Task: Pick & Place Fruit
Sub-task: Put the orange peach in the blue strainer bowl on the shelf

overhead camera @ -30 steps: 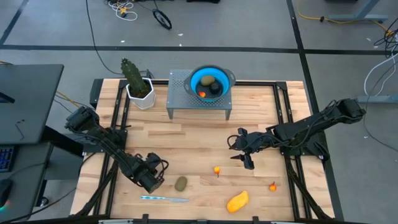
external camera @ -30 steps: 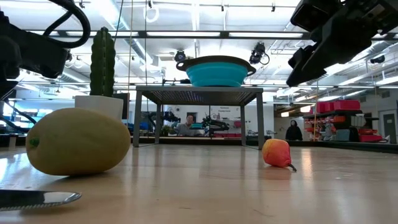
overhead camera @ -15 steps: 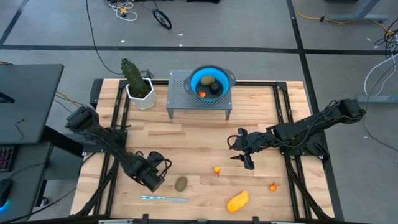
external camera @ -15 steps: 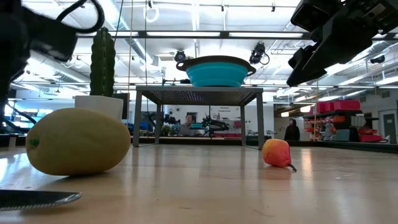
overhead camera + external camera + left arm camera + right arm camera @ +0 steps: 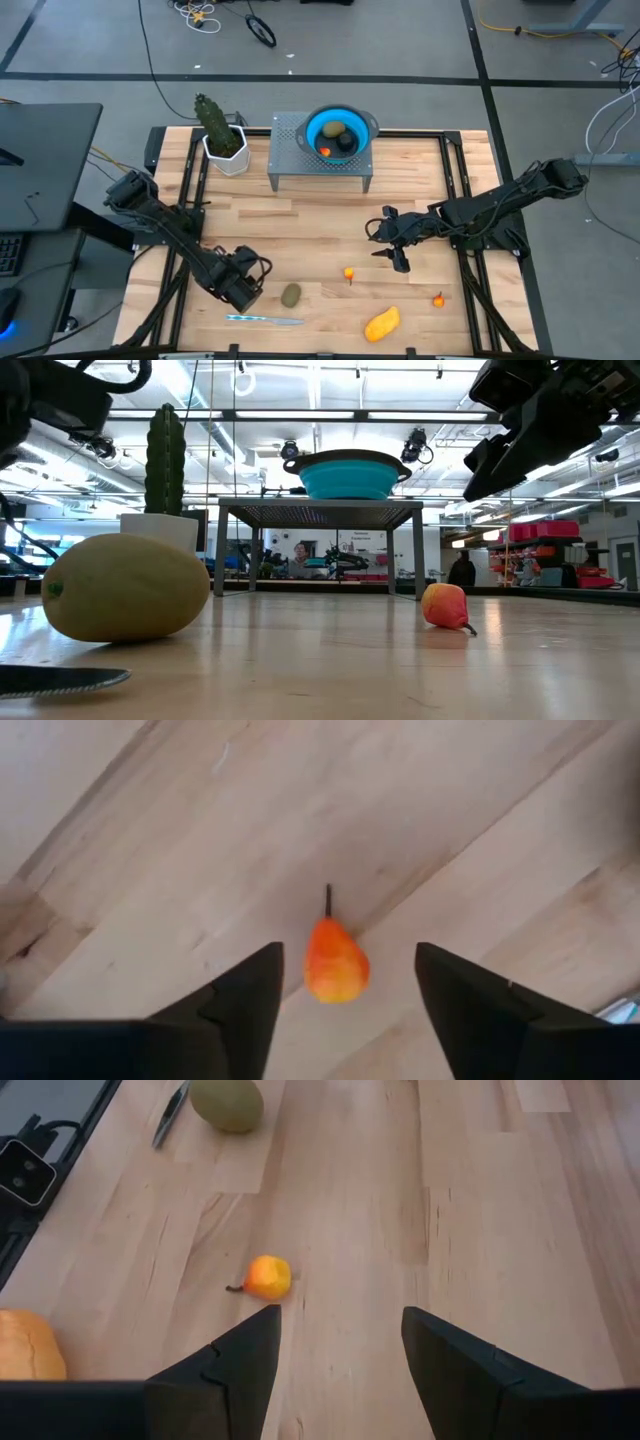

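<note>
Next, I lower my left gripper's open fingers around the bit's wide end (image 5: 338,978) before I close them, since they hang too high above the orange-red bit (image 5: 334,958).
My left gripper (image 5: 243,283) hangs open over the table's near left part, beside an olive-green oval (image 5: 291,294). In its wrist view an orange-red bit (image 5: 335,965) lies on the wood between its fingers, untouched. My right gripper (image 5: 397,260) is open and empty above the table's middle right. Below it lies another orange-red bit (image 5: 348,272), which also shows in the right wrist view (image 5: 267,1277). A third bit (image 5: 438,298) and the yellow-orange oblong (image 5: 381,323) lie near the front edge. A green oval, the near-black ball (image 5: 346,142) and an orange bit lie in the blue bowl (image 5: 312,122).
The bowl stands on a grey perforated stand (image 5: 290,160) at the table's far middle. A cactus in a white pot (image 5: 222,135) stands at the far left. A thin knife (image 5: 265,320) lies by the front edge, near the olive-green oval.
My left arm has shifted a little over the table's near left part. The fruit pieces and my right arm have kept still.
</note>
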